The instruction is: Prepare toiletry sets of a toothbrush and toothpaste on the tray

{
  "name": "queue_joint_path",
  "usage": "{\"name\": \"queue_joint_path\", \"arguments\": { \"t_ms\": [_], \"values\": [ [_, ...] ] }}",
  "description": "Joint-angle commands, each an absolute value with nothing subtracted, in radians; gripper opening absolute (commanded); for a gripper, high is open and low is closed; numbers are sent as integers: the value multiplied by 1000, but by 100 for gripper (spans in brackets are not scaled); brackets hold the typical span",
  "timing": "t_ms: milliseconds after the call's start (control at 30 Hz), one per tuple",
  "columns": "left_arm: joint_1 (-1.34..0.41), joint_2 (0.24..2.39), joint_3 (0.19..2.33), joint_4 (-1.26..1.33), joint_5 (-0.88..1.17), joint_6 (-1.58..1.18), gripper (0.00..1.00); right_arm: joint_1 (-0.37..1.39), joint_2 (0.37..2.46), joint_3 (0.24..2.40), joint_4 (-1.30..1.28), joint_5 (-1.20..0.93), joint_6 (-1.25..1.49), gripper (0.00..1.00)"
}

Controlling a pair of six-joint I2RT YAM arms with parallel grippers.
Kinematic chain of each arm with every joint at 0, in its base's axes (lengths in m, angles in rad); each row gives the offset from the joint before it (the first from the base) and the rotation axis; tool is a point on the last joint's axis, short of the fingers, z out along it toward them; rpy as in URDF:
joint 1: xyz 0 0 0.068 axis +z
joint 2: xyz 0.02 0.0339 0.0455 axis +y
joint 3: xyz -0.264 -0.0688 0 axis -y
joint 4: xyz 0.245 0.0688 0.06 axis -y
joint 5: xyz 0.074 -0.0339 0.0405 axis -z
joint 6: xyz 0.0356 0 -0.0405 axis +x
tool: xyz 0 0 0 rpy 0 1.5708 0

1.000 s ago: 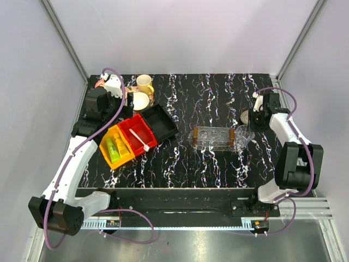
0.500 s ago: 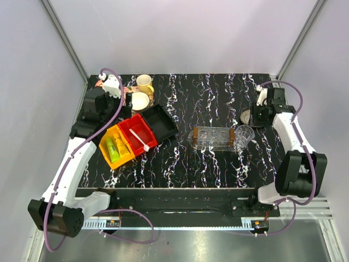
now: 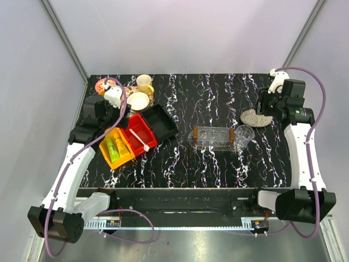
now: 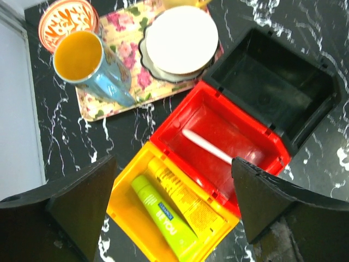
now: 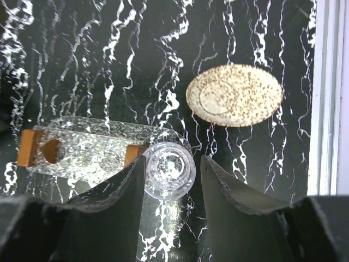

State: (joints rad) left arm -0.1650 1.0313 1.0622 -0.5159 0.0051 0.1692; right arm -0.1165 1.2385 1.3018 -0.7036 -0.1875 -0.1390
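My left gripper should go on down toward the yellow bin (image 4: 131,214) before its open fingers straddle the lime green tube (image 4: 163,217). The tube lies uncovered between them.
The white toothbrush (image 4: 207,147) lies in the red bin (image 3: 139,134). The orange-yellow toothpaste tube (image 4: 188,199) and the lime green one (image 4: 163,218) lie side by side in the yellow bin (image 3: 114,148). My left gripper (image 4: 173,169) is open and empty above these bins, and it also shows in the top view (image 3: 109,125). My right gripper (image 5: 173,164) is open and empty, high over a small clear glass (image 5: 169,169). It hangs at the far right in the top view (image 3: 265,107). A faint clear tray edge (image 5: 182,141) shows past the rack's right end.
The clear rack with brown ends (image 5: 87,150) stands mid-table (image 3: 214,136), with the glass (image 3: 244,135) at its right end. A speckled dish (image 5: 234,95) lies far right. An empty black bin (image 4: 272,93) adjoins the red one. A floral tray (image 4: 131,82) holds mugs and a saucer.
My right arm has risen almost straight up from near the glass and the dish. My left gripper has shifted slightly to the front, toward the bins.
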Motion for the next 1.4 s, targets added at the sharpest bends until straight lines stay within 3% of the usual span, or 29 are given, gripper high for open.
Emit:
{"name": "queue_joint_path", "arguments": {
  "t_ms": [0,167,700,967,1367],
  "values": [
    [-137,992,1037,-580,50,252,91,-118,1184,1354,-719,-291,-130,51],
    [-109,983,1014,-646,61,302,91,-120,1161,1315,-690,-360,-136,51],
    [-91,982,988,-744,124,337,93,-120,1017,1083,-515,-313,-126,57],
    [-87,1014,962,-772,46,298,92,-120,1028,1040,-483,-308,-124,57],
    [-2,1167,976,-791,3,187,73,-118,1055,1039,-485,-285,-141,57]
  ]
}}
